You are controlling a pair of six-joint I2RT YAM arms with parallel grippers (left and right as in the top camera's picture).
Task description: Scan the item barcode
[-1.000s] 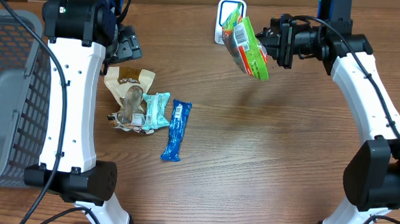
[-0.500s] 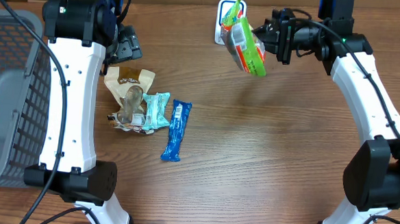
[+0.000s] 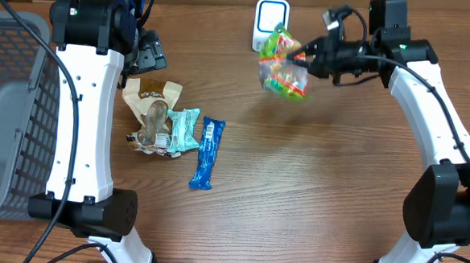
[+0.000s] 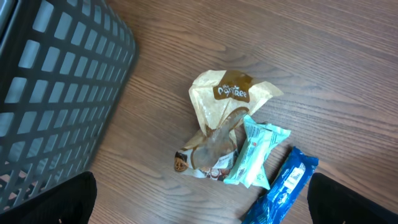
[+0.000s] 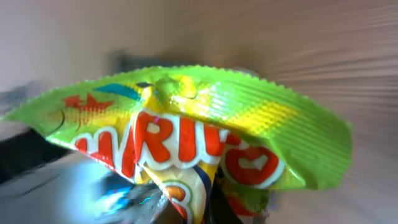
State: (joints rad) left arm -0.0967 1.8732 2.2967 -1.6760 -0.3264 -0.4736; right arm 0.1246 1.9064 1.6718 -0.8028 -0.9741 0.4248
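Note:
The green snack bag (image 3: 283, 70) hangs short of the white scanner's side (image 3: 272, 16), so my right gripper should draw back, turn the bag and bring it over the scanner.
A green snack bag (image 3: 284, 66) with red lettering hangs in the air just in front of the white scanner (image 3: 268, 16) at the table's far edge. My right gripper (image 3: 307, 56) is shut on the bag's right end. The bag (image 5: 205, 118) fills much of the right wrist view, sharp against a blurred background, and hides most of the fingers there. No barcode shows on the bag. My left gripper (image 3: 147, 54) hovers open over a pile of snacks, and its dark fingertips (image 4: 50, 202) stand wide apart with nothing between them.
The pile holds a tan pouch (image 3: 152, 95) (image 4: 227, 96), a teal bar (image 3: 185, 130) (image 4: 258, 152) and a blue bar (image 3: 207, 153) (image 4: 283, 186). A grey mesh basket (image 3: 6, 111) (image 4: 56, 81) stands at the left edge.
My right wrist has rolled and turned the green bag from its barcode side to its printed front; the bag has slipped slightly down and away from the scanner. The left arm has not moved.

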